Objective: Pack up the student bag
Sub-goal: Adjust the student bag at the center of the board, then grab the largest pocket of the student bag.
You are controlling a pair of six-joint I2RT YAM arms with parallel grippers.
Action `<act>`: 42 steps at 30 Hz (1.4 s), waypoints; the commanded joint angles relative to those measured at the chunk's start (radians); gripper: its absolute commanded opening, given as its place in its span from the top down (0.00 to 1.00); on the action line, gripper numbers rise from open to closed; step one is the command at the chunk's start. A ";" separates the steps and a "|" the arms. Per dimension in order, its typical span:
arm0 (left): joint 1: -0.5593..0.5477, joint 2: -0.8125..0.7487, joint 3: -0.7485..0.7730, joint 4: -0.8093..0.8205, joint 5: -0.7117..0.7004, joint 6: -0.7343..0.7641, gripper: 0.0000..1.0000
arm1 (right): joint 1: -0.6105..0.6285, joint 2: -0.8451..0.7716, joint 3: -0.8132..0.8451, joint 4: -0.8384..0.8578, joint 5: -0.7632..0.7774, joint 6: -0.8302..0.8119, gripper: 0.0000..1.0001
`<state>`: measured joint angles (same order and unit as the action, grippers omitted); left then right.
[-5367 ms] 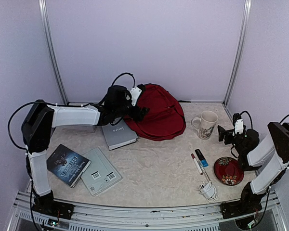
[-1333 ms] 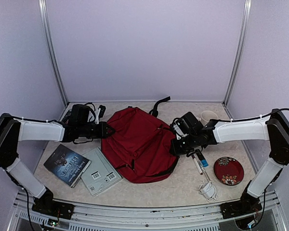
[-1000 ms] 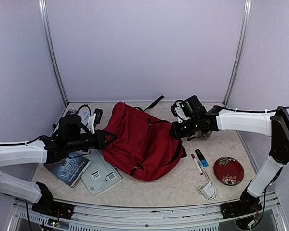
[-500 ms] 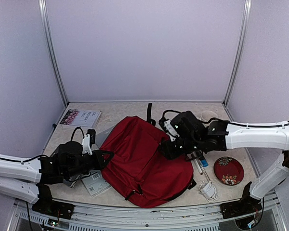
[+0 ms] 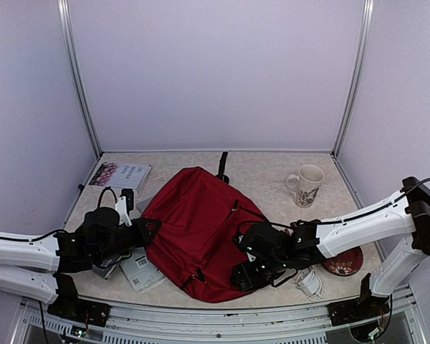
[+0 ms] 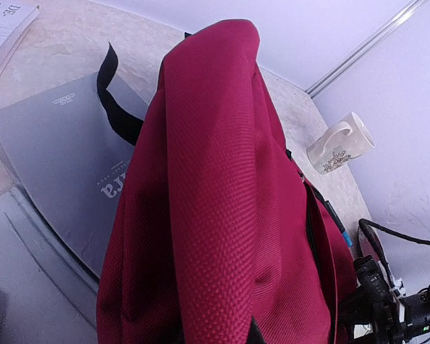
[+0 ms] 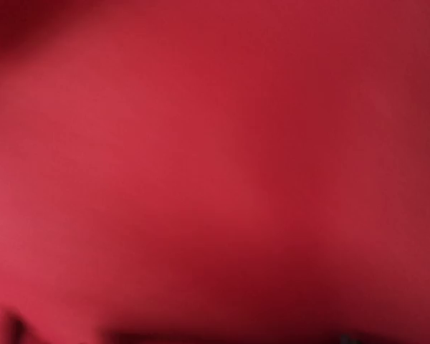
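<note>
I can see the student bag lying at a slant, its near end (image 5: 206,285) close to the table's front edge, so next my right gripper pulls its bottom corner (image 5: 233,292) toward the mug before packing.
The student bag (image 5: 201,229), dark red with black straps, is held partly raised and bunched by its left edge in the middle of the table, its top strap pointing to the back wall. My left gripper (image 5: 149,228) is shut on the fabric of its left edge. In the left wrist view the bag (image 6: 222,201) rises as a red fold straight out of the jaws. My right gripper (image 5: 245,276) sits at the bag's near right corner, pressed against the fabric. The right wrist view shows nothing but blurred red bag cloth (image 7: 215,172), so its fingers are hidden.
A grey book (image 6: 57,143) lies partly under the bag's left side. Another book (image 5: 120,174) sits at the back left, and a barcoded one (image 5: 140,271) near my left arm. On the right are a white mug (image 5: 306,185), a red plate (image 5: 347,261) and a white cable (image 5: 312,283).
The bag has moved toward the table's near edge. My right arm swung from the bag's upper right down to its near right corner. My left gripper kept hold.
</note>
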<state>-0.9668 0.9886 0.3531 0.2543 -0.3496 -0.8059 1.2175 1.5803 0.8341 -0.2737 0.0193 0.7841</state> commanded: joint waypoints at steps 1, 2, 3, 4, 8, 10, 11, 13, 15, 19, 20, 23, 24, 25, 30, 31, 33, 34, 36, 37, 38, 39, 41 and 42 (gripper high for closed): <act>0.007 0.001 -0.023 0.035 0.010 -0.014 1.00 | -0.030 0.023 -0.079 -0.075 0.060 0.092 0.25; 0.007 0.004 -0.026 0.032 0.024 -0.022 1.00 | -0.053 0.039 -0.082 -0.091 0.083 0.075 0.24; 0.007 0.004 -0.027 0.026 0.042 -0.031 1.00 | -0.083 0.050 -0.082 -0.102 0.106 0.064 0.24; 0.006 0.002 -0.028 0.013 0.060 -0.042 1.00 | -0.116 0.056 -0.083 -0.104 0.132 0.028 0.23; -0.024 -0.018 -0.043 -0.051 0.103 -0.088 0.75 | -0.289 0.058 -0.074 -0.038 0.152 -0.143 0.24; -0.037 -0.027 -0.053 -0.076 0.123 -0.087 0.66 | -0.359 0.063 -0.049 -0.003 0.132 -0.249 0.25; -0.038 -0.028 -0.056 -0.104 0.127 -0.089 0.65 | -0.382 0.073 -0.025 -0.008 0.121 -0.299 0.26; -0.036 -0.027 -0.067 -0.120 0.128 -0.094 0.63 | -0.391 0.087 0.034 -0.058 0.115 -0.397 0.28; -0.027 -0.018 -0.080 -0.108 0.137 -0.098 0.59 | -0.371 0.078 0.069 -0.084 0.075 -0.467 0.30; 0.031 0.001 -0.049 -0.091 0.195 -0.058 0.46 | -0.284 -0.030 0.081 -0.084 0.017 -0.535 0.39; 0.050 0.003 -0.035 -0.086 0.219 -0.041 0.43 | -0.259 -0.061 0.080 -0.074 0.008 -0.538 0.41; 0.085 0.037 0.008 -0.061 0.291 0.028 0.33 | -0.202 -0.148 0.053 -0.011 -0.018 -0.521 0.49; 0.093 0.063 0.020 -0.056 0.309 0.044 0.28 | -0.187 -0.162 0.037 0.021 -0.028 -0.517 0.54; 0.106 0.087 0.030 -0.055 0.324 0.053 0.26 | -0.174 -0.167 0.021 0.055 -0.026 -0.509 0.59; 0.170 0.204 0.041 0.037 0.451 0.051 0.18 | -0.109 -0.091 0.025 0.188 -0.040 -0.509 0.72; 0.176 0.229 0.043 0.048 0.455 0.046 0.18 | -0.101 -0.065 0.044 0.184 -0.015 -0.507 0.73; 0.184 0.265 0.041 0.079 0.457 0.020 0.18 | -0.099 -0.014 0.087 0.153 0.023 -0.500 0.76; 0.184 0.283 0.037 0.103 0.465 0.010 0.19 | -0.099 0.010 0.098 0.138 0.039 -0.497 0.77; 0.182 0.315 0.032 0.133 0.477 -0.013 0.23 | -0.100 0.051 0.111 0.104 0.082 -0.493 0.78; 0.183 0.328 0.030 0.143 0.484 -0.021 0.25 | -0.103 0.062 0.110 0.096 0.090 -0.491 0.78; 0.183 0.340 0.029 0.151 0.495 -0.018 0.28 | -0.106 0.071 0.104 0.096 0.091 -0.491 0.78; 0.183 0.348 0.030 0.151 0.502 -0.006 0.31 | -0.111 0.080 0.096 0.103 0.092 -0.491 0.77; 0.183 0.360 0.030 0.147 0.501 0.006 0.41 | -0.126 0.097 0.082 0.123 0.085 -0.503 0.77; 0.183 0.362 0.025 0.153 0.500 0.005 0.46 | -0.134 0.106 0.083 0.132 0.081 -0.507 0.77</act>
<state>-0.7898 1.3312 0.3786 0.3511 0.1143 -0.8101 1.1042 1.6573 0.9176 -0.1577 0.0731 0.2848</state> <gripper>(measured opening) 0.616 0.233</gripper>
